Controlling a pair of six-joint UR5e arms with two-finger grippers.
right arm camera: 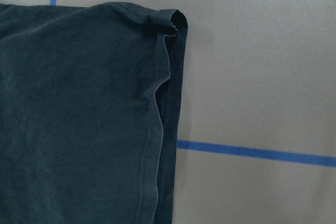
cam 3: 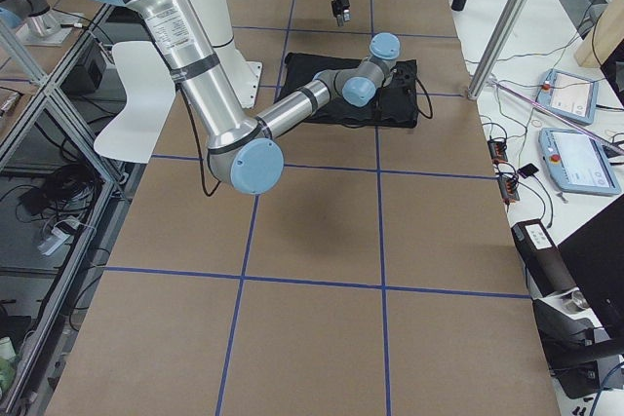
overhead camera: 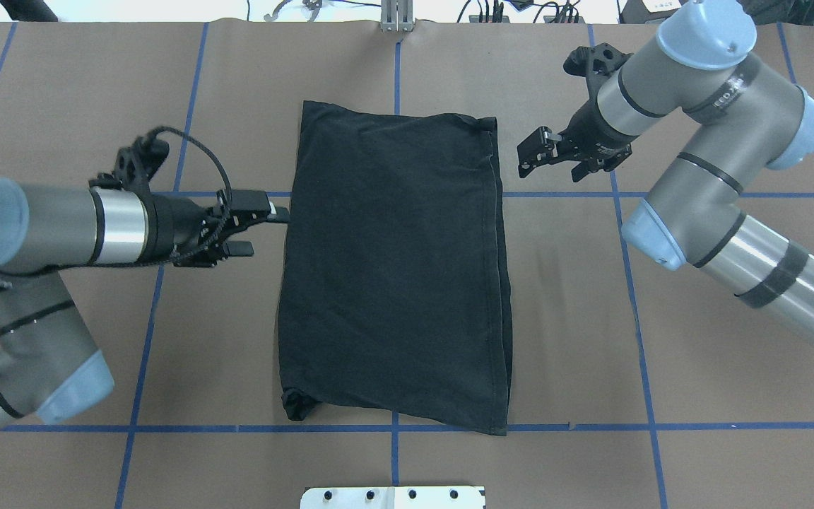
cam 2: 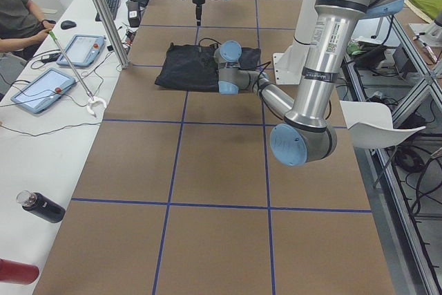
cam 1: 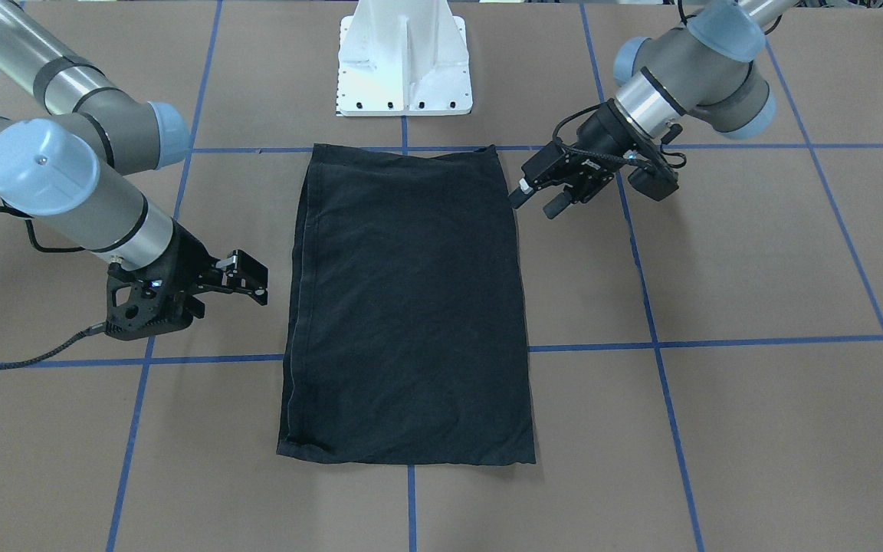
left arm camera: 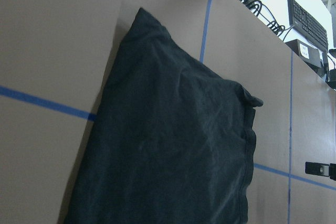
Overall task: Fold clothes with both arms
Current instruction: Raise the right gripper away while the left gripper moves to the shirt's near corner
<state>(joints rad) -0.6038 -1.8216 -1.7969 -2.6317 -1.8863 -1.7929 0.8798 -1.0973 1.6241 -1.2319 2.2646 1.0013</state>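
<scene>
The T-shirt's corner [cam 1: 491,155] by the pedestal base lies free in front of my open fingers. My left gripper should keep going down toward that corner until it closes there.
The black T-shirt [cam 1: 411,299] lies flat in the table's middle, folded into a tall rectangle with a plain black side up; no logo shows. It also shows in the overhead view [overhead camera: 393,268], the left wrist view [left arm camera: 173,156] and the right wrist view [right arm camera: 79,119]. My left gripper [overhead camera: 263,230] is open and empty, its upper fingertip right beside the shirt's edge; it also shows in the front view [cam 1: 537,201]. My right gripper [overhead camera: 526,157] is open and empty, a short way off the shirt's opposite edge near a far corner, also in the front view [cam 1: 254,277].
The white pedestal base [cam 1: 405,61] stands just behind the shirt on the robot's side. Blue tape lines [overhead camera: 661,426] grid the brown table. Tablets [cam 2: 41,91] and a bottle [cam 2: 41,206] lie on a side bench beyond the far edge.
</scene>
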